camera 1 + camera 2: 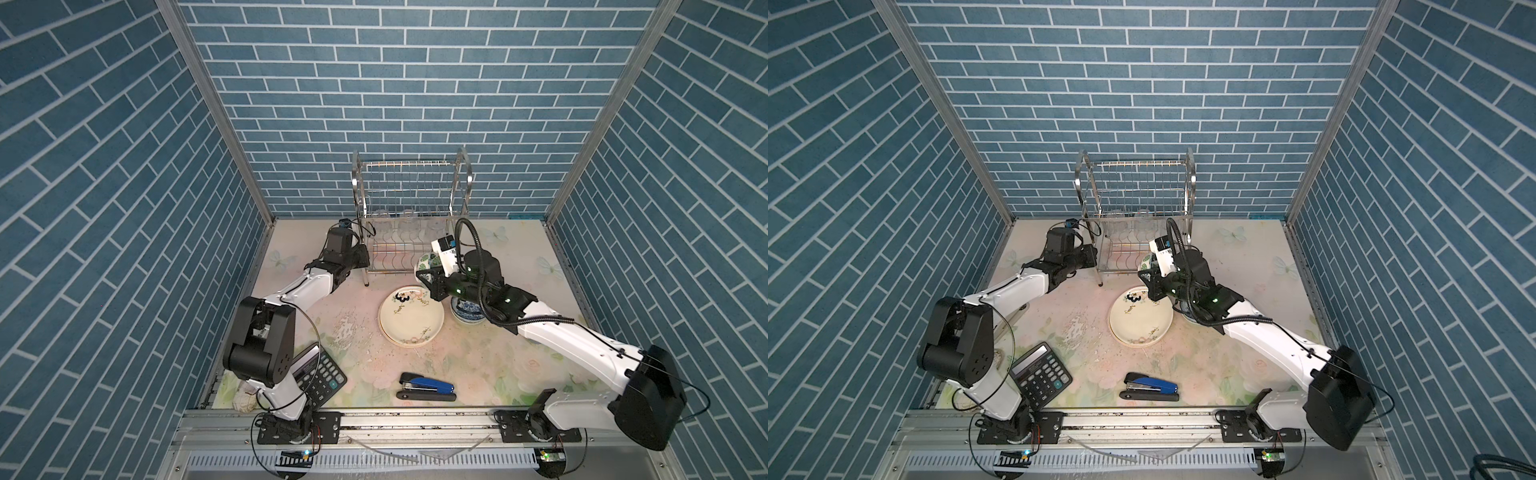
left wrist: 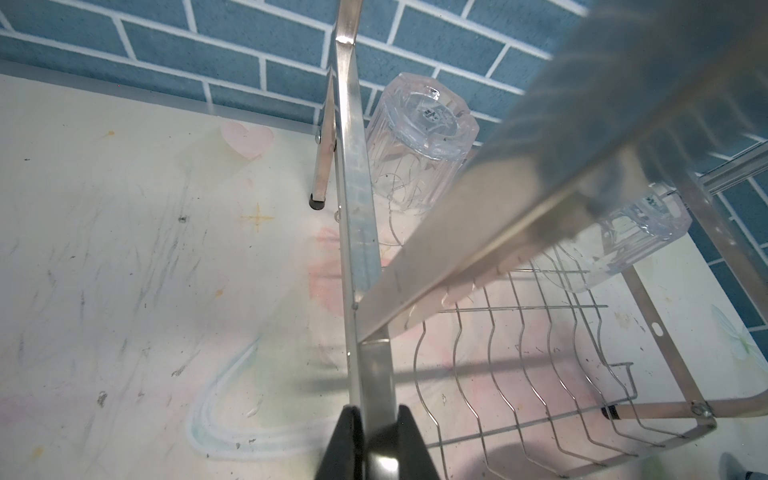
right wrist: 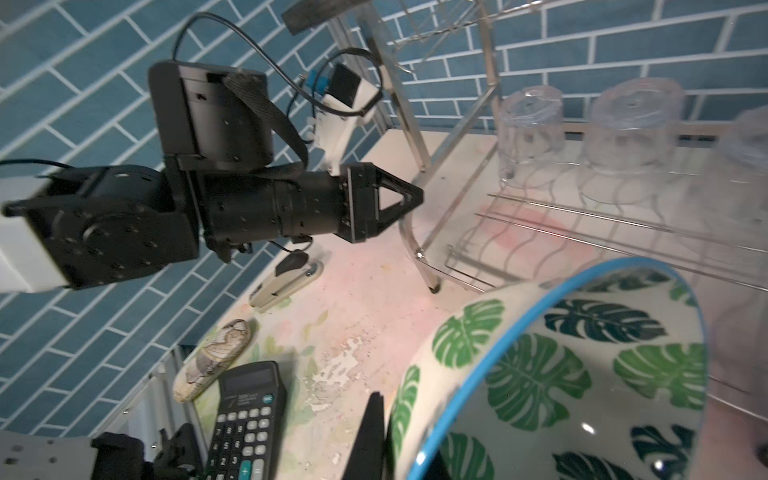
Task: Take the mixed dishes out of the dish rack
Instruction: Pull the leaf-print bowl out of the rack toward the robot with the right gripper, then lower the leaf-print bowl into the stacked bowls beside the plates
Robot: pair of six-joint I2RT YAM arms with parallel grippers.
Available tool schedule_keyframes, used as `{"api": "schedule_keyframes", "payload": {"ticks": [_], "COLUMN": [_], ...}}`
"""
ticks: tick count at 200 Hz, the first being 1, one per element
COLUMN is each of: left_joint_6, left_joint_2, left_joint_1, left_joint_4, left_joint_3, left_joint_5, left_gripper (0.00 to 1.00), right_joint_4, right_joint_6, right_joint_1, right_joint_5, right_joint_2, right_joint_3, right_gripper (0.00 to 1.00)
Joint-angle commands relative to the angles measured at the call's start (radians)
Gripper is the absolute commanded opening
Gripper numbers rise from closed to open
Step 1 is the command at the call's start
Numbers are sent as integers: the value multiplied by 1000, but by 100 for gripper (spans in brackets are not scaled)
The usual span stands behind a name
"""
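The green-leaf bowl (image 3: 632,261) is held by its rim in my right gripper, clear of the rack, so I should keep carrying it until it nests in the blue-patterned bowl (image 1: 468,310).
The dish rack (image 1: 411,187) (image 1: 1138,187) stands at the back of the table in both top views. My left gripper (image 1: 365,255) (image 2: 377,411) is shut on the flat steel strip of its side frame (image 2: 353,174). Three clear tumblers (image 1: 409,226) (image 3: 530,133) stand upside down on its lower shelf. My right gripper (image 1: 424,276) (image 3: 399,432) is shut on the rim of the green-leaf bowl (image 1: 428,262) (image 3: 582,374), held tilted just off the rack's front right corner. Stacked cream floral plates (image 1: 411,316) lie on the table. A blue-patterned bowl (image 1: 467,311) sits under my right wrist.
A black calculator (image 1: 320,374) (image 3: 245,419) lies at the front left under my left arm, and a blue stapler (image 1: 428,386) lies at the front centre. The right wrist view also shows a beige stapler (image 3: 286,282) and a marbled stone (image 3: 212,357) by the left wall.
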Motion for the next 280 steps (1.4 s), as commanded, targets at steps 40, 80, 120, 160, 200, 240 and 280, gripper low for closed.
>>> {"api": "schedule_keyframes", "payload": {"ticks": [40,80,120,160,200,240,280], "left_joint_6": [20,16,15,13,13,11,7], "left_joint_2": [-19,-18,-12,-11,-8,-2,-2], "left_joint_1": [3,3,3,3,3,3,3], "left_joint_4": [-91,-92,-90,-85,-85,-83,-79], "left_joint_3": [-9,-9,-9,-14,-15,-10,-17], "left_joint_5": [-10,-4,-2,-2,1,8,11], "left_gripper": [0,0,0,0,0,0,0], "right_joint_4": [-468,-656,-678,-712,-718,-718,-724], "right_joint_6": [-101,-79,-88,-101,-97,-71,-61], "right_joint_1": [18,18,16,12,0,-23,-26], "right_joint_5": [342,481,531,540,509,451,438], "right_joint_2": [-113,-36,30,133,219,249,277], "right_joint_3": [62,127,154,220,257,248,229], "right_gripper": [0,0,0,0,0,0,0]}}
